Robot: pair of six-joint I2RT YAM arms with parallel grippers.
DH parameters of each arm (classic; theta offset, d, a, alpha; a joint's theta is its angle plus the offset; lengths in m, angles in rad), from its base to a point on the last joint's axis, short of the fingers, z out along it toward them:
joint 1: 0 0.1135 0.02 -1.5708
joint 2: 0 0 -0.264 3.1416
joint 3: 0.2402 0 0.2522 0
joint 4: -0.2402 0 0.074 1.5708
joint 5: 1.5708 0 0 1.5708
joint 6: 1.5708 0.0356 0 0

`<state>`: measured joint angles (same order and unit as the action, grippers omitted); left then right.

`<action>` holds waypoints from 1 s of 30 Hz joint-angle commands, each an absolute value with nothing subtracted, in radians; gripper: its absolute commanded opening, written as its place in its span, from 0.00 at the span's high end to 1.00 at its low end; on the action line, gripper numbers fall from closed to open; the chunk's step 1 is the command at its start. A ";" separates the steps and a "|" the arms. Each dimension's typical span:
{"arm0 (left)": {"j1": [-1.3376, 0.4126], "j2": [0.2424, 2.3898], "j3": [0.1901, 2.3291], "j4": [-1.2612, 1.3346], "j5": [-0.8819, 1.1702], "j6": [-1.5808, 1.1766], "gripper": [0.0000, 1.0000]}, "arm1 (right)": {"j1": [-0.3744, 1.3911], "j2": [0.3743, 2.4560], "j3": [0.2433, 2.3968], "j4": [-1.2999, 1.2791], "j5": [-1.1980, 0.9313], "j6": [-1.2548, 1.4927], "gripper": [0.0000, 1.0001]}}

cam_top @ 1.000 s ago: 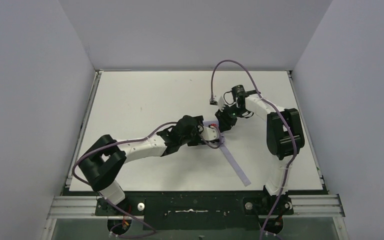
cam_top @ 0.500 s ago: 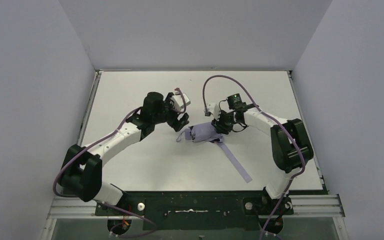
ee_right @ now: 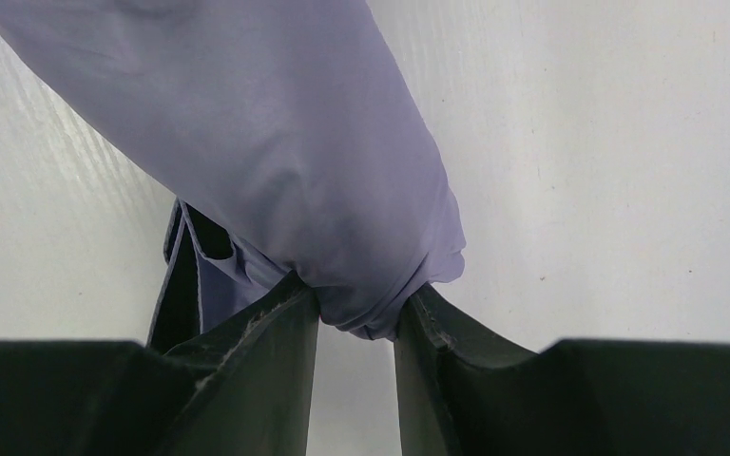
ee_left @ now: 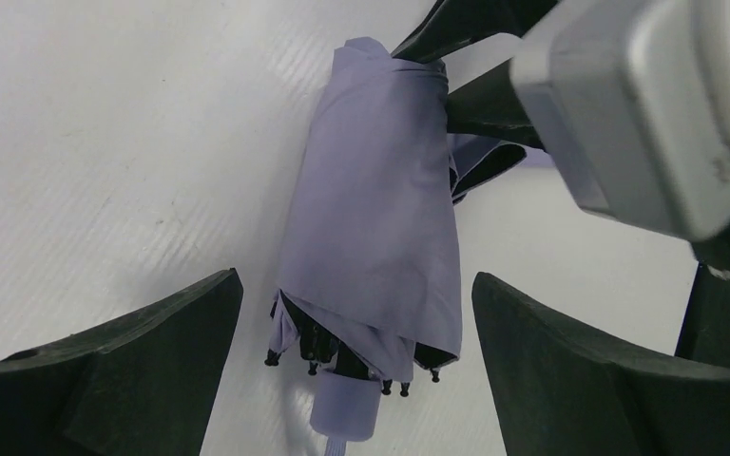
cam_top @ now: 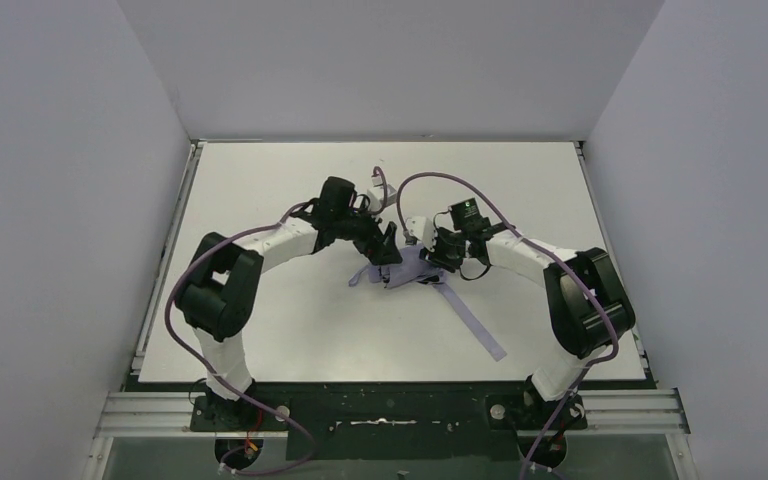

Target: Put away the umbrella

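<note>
The umbrella's lavender strip (cam_top: 475,322) lies loose while my right gripper pinches the umbrella's fabric, so my left gripper should clamp the umbrella's handle end to free my right gripper.
The umbrella (cam_top: 407,270) lies folded on the white table (cam_top: 260,200), with lavender fabric bunched round black ribs. In the left wrist view the umbrella (ee_left: 371,209) points its lavender handle (ee_left: 345,413) toward the camera. My left gripper (ee_left: 356,277) stands open astride the handle end, its fingers (ee_left: 124,370) clear of the fabric on both sides. From above, the left gripper (cam_top: 388,252) hangs over the umbrella's left end. My right gripper (ee_right: 359,304) is shut on the umbrella's (ee_right: 266,142) other end, pinching bunched fabric. It is the right gripper (cam_top: 432,260) at the umbrella's right end.
A long flat lavender strip (cam_top: 475,325) lies on the table, running from the umbrella toward the front right. Grey walls close in the table on three sides. The right arm's purple cable (cam_top: 410,190) loops above the umbrella.
The left gripper has moved slightly near the umbrella's handle end, and its jaws have opened wider. The right gripper has kept its hold, and the umbrella has shifted slightly left.
</note>
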<state>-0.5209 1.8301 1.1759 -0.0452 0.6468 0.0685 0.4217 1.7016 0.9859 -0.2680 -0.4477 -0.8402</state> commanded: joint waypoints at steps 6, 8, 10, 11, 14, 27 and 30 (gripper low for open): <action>-0.536 1.960 1.312 -0.096 0.767 0.013 0.09 | 0.434 1.740 0.953 -0.300 -0.374 -0.871 0.88; -0.547 1.977 1.319 -0.125 0.751 0.035 0.09 | 0.435 1.741 0.957 -0.302 -0.376 -0.867 0.88; -0.561 1.993 1.328 -0.159 0.737 0.062 0.09 | 0.433 1.743 0.958 -0.303 -0.378 -0.865 0.88; -0.567 2.001 1.335 -0.176 0.726 0.077 0.09 | 0.434 1.744 0.959 -0.302 -0.379 -0.864 0.88; -0.577 2.035 1.361 -0.231 0.711 0.100 0.08 | 0.434 1.741 0.959 -0.303 -0.383 -0.863 0.88; -0.605 2.104 1.379 -0.292 0.711 0.144 0.16 | 0.433 1.747 0.971 -0.298 -0.388 -0.837 0.88; -0.610 2.113 1.390 -0.310 0.715 0.151 0.27 | 0.434 1.744 0.967 -0.294 -0.388 -0.835 0.88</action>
<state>-0.5537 2.0750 1.3602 -0.2329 0.7071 0.0967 0.4194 1.7016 0.9813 -0.2665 -0.4389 -0.8444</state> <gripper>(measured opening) 0.788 0.302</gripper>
